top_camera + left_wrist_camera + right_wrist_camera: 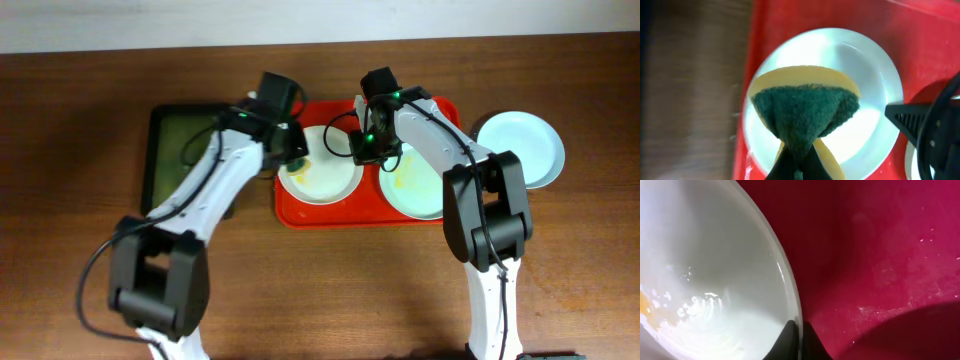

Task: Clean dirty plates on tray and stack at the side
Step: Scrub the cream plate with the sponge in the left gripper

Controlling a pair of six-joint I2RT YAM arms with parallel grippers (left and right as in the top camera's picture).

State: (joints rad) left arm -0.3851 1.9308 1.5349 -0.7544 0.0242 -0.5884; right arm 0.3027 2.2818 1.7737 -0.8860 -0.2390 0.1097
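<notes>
My left gripper should go back and wipe the plate before stacking, because a yellow smear is on the inside of the cream-white plate under my raised sponge.
The red tray holds a cream-white plate on its left and a pale mint-blue plate with yellow smears on its right. A second mint-blue plate lies on the table to the right of the tray. My left gripper is shut on a green-and-yellow sponge, held over the cream-white plate. My right gripper is shut on that plate's right rim, one finger on each side. A yellow smear shows inside the plate.
A smaller dark green tray lies left of the red tray, under my left arm. The table is brown wood. The red tray floor shows small wet specks.
</notes>
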